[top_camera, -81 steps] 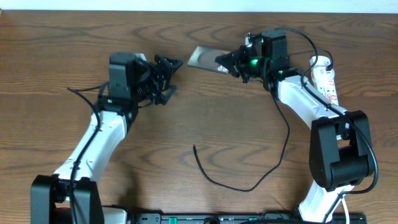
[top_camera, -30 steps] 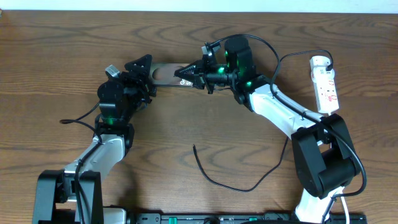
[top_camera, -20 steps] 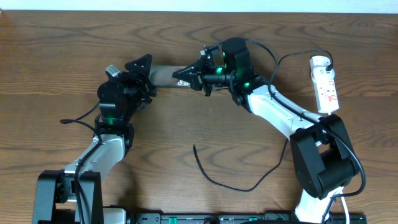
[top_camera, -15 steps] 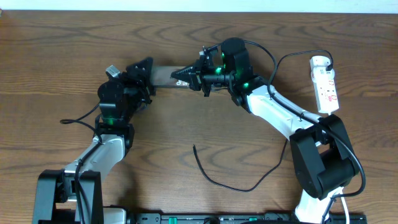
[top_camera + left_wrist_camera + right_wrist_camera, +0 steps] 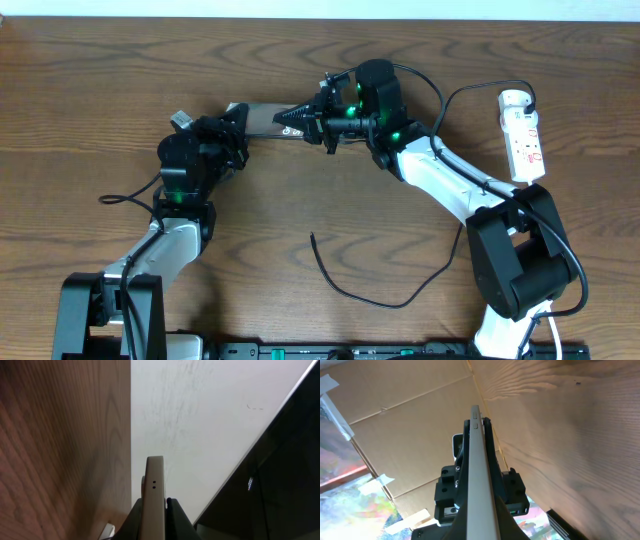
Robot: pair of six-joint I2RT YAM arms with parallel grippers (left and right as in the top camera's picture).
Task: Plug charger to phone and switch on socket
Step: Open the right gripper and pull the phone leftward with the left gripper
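My two grippers are both holding the phone while the charger lies loose. So my right gripper should leave the phone to my left gripper and take the charger's loose end.
The phone, flat and dark, hangs above the table between both arms. My right gripper is shut on its right end, and my left gripper is shut on its left end. In the left wrist view the phone's pale edge stands upright, squeezed at the left gripper. The right wrist view shows the same thin edge clamped in the right gripper. The charger lies loose on the wood, its free end pointing up. The socket lies at the far right.
The charger's black cable curves from the table's middle toward the right arm's base. The socket's white strip lies along the right edge beside that arm. The left arm's base stands at the front left.
My left gripper has closed onto the phone's left end. The right gripper keeps its grip, and the phone has moved with it toward the left gripper.
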